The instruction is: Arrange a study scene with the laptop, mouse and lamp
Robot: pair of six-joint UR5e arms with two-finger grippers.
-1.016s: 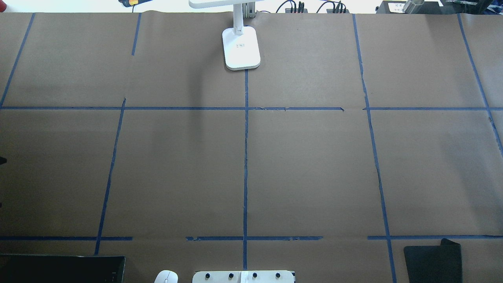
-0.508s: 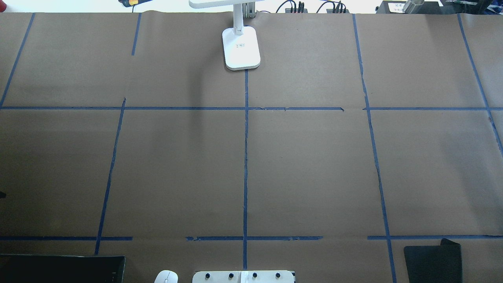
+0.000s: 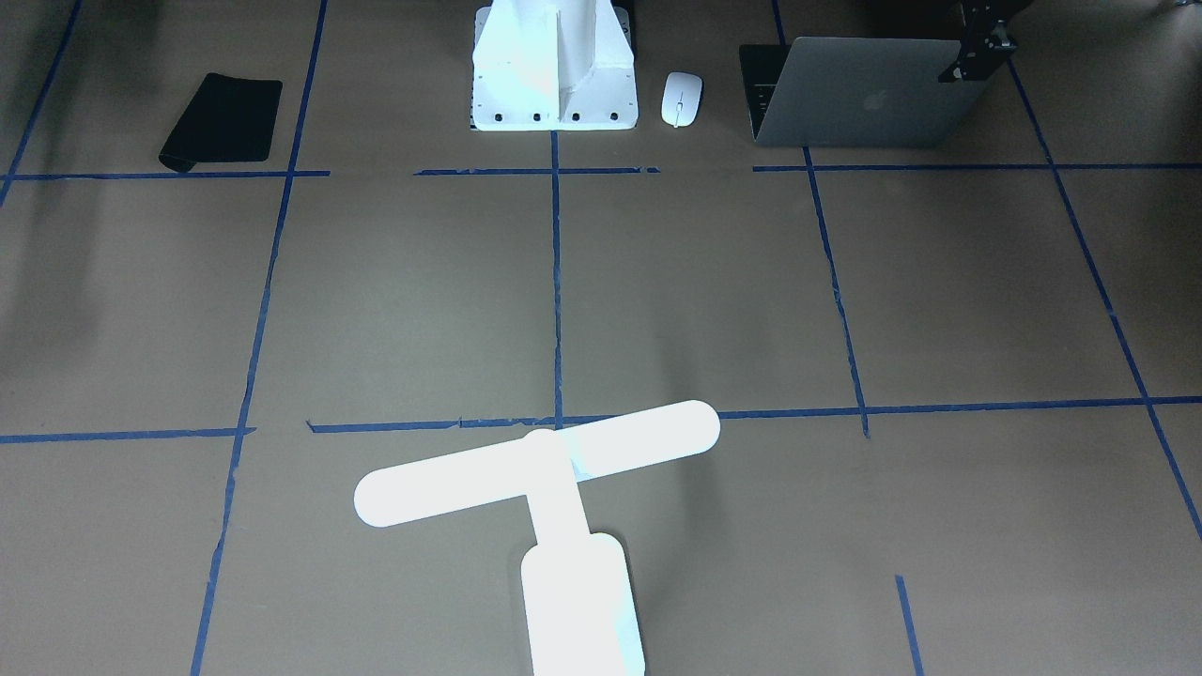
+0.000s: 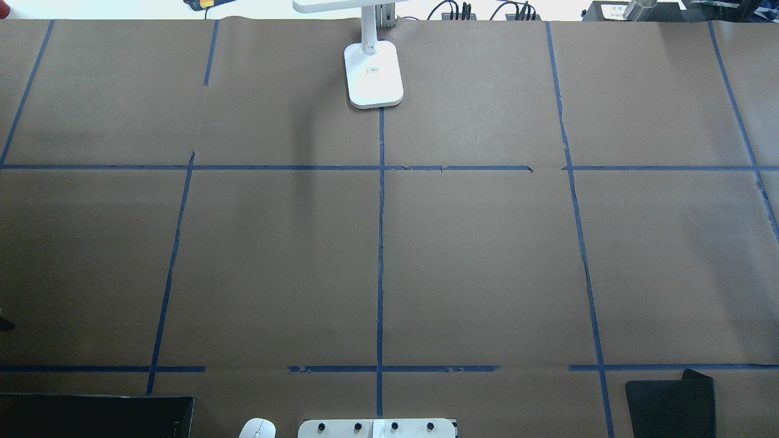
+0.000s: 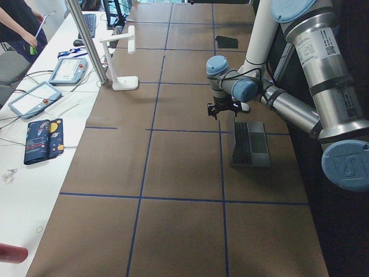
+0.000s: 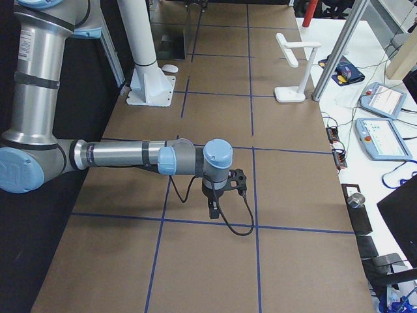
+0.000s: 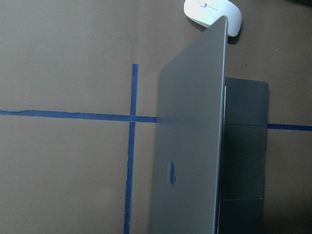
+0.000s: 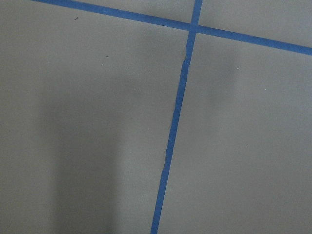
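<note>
The lid [image 3: 865,95] is leaning over the keys [image 3: 763,88], so I expect it to open wider and show the keyboard when I pull the lid's top edge.
The silver-grey laptop [image 3: 864,94] stands open near the robot base, its apple-logo lid facing away from the robot; it also shows in the left wrist view [image 7: 190,161] and at the overhead view's bottom left [image 4: 91,417]. The white mouse [image 3: 681,99] lies beside it, towards the base. The white T-shaped lamp [image 3: 535,460] stands upright at the table's far edge [image 4: 373,76]. My left gripper [image 3: 977,56] hovers by the lid's outer corner, apart from it, fingers spread and empty [image 5: 223,109]. My right gripper [image 6: 215,205] points down over bare paper; I cannot tell its state.
A flat black mat [image 3: 221,117] lies on the robot's right near the base. The white bolted bracket [image 3: 554,66] is between mat and mouse. Brown paper with blue tape lines [image 4: 380,243] covers the table. Tablets and cables lie beyond the far edge [image 6: 381,101].
A small dark part of the left arm at the overhead view's left edge has slid down towards the near edge. Lamp, mouse, laptop and mat have not moved.
</note>
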